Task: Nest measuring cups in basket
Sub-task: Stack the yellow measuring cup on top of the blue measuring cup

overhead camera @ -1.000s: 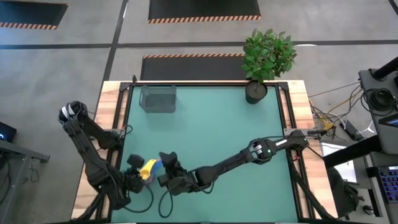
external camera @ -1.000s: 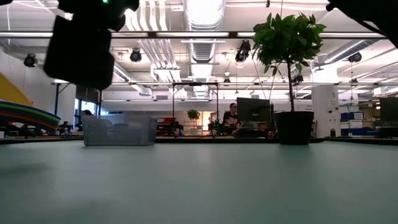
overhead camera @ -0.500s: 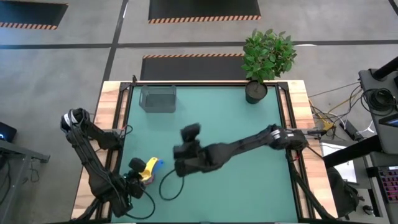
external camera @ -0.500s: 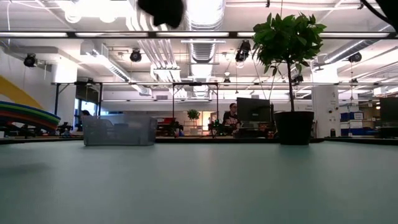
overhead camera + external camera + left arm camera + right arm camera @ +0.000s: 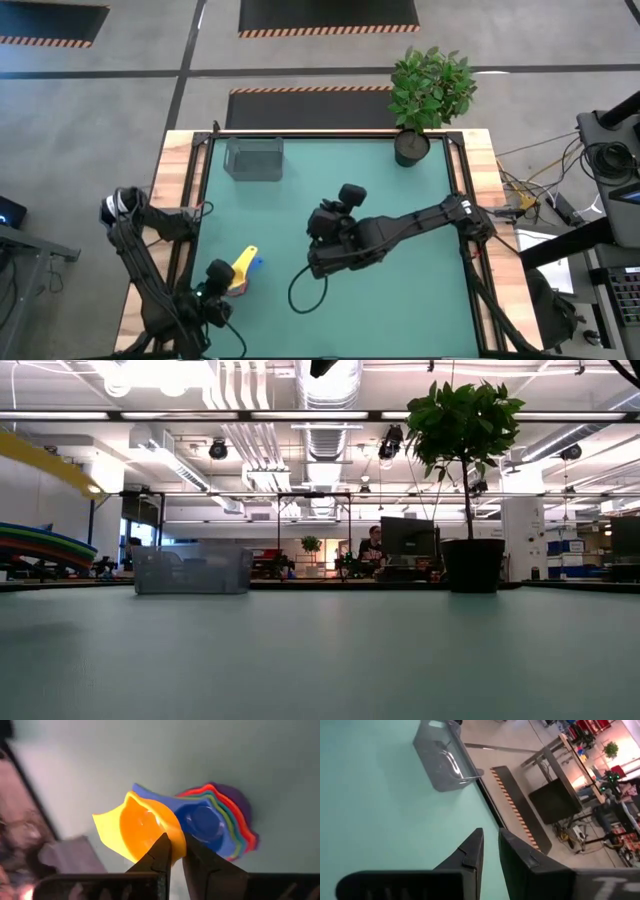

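The yellow cup is held by its rim and tips off the blue cup's bowl point(image 5: 203, 824), so next my left gripper puts it down and goes to the yellow cup's handle point(image 5: 107, 831).
The blue, green, red and purple measuring cups point(image 5: 200, 820) sit nested in one stack, with the yellow cup point(image 5: 135, 827) held apart above it by my left gripper. In the high view the stack point(image 5: 243, 268) is near the table's near-left corner, and my left gripper point(image 5: 217, 282) is shut on the yellow cup only. My right gripper point(image 5: 330, 228) hangs shut and empty over the table's middle. The grey see-through basket point(image 5: 254, 158) stands on its base at the far edge, left of centre, and also shows as the basket point(image 5: 445, 757) in the right wrist view. My left gripper pinches the yellow cup's rim point(image 5: 176, 839) between its two fingers point(image 5: 160, 857), at the edge nearest the gripper. The other cups sit nested behind that cup. The stack's underside touches the table.
A black pot with a green plant point(image 5: 415, 100) stands at the far right corner. Wooden rails point(image 5: 185, 200) edge the green mat. A cable loop point(image 5: 300, 290) hangs below the right arm. Open mat lies between the cups and the basket.
My right gripper has left the spot beside the cups, rising and swinging toward the table's middle and far side. My left gripper has stayed near the near-left corner with only the yellow cup in its hold.
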You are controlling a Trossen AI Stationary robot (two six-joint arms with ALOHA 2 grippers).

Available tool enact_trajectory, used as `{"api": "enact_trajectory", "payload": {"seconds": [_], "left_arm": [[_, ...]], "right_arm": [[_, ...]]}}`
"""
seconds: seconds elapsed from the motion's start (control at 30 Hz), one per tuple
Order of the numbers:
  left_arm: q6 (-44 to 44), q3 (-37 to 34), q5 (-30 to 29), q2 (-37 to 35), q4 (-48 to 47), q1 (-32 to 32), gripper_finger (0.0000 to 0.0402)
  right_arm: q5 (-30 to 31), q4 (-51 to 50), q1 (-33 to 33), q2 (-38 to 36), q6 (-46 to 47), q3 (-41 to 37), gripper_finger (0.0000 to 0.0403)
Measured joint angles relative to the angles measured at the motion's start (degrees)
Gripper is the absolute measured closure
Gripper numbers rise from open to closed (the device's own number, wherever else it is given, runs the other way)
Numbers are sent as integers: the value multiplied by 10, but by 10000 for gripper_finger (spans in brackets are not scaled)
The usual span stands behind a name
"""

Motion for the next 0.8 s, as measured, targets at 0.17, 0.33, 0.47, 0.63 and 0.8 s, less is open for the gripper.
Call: {"api": "enact_trajectory", "payload": {"seconds": [0.17,0.33,0.47,0.63,0.8], "left_arm": [[56,-7,-18,19,4,-7,389],[35,-10,-1,16,4,-7,380],[32,-16,38,15,21,-7,375],[26,-30,40,15,53,-7,373],[19,-35,40,14,49,-7,372]], "right_arm": [[3,0,1,4,0,0,355],[4,0,3,7,0,0,355],[4,0,3,7,1,0,355],[4,0,4,7,1,0,355],[4,1,4,7,1,0,355]]}}
